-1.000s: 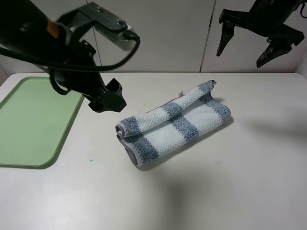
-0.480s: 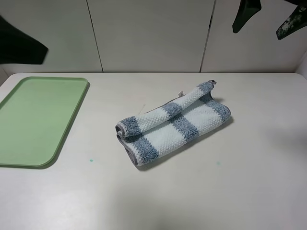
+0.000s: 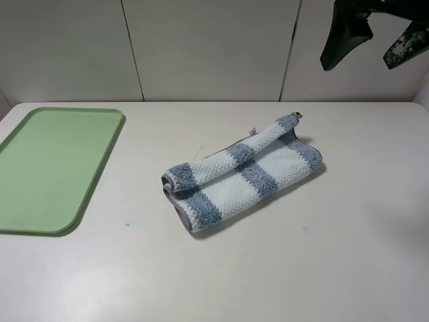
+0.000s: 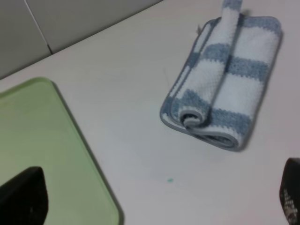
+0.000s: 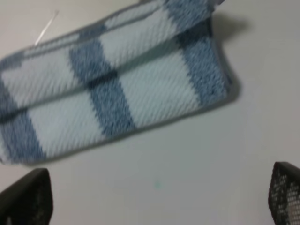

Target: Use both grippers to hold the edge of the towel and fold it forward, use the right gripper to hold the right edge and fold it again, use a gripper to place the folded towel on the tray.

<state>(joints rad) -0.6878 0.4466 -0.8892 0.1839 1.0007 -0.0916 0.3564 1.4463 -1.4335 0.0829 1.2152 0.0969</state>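
The towel's rear part [image 3: 218,163] is rolled over the towel's front. So next my right gripper moves down and spreads the roll [image 3: 265,139] out flat toward the back before the next fold.
The towel [image 3: 241,171], white with blue-grey stripes, lies folded into a long roll-like bundle in the middle of the table. It also shows in the left wrist view [image 4: 225,79] and the right wrist view [image 5: 112,89]. Its grey hem [image 3: 179,215] shows at the near left end, and a small white tag [image 3: 253,131] sticks up at the back. The pale-green tray [image 3: 53,168] lies empty at the left and also shows in the left wrist view [image 4: 42,140]. My right gripper [image 3: 360,64] hangs open high above the table's back right. My left gripper [image 4: 157,201] is open, out of the exterior high view.
The white table [image 3: 322,268] carries a tiny green speck [image 3: 127,224] near the tray. Grey wall panels [image 3: 208,47] stand behind the table's far edge.
My left arm has drawn away to the left, out of the exterior high view. My right gripper has risen toward the top right. The towel has not moved.
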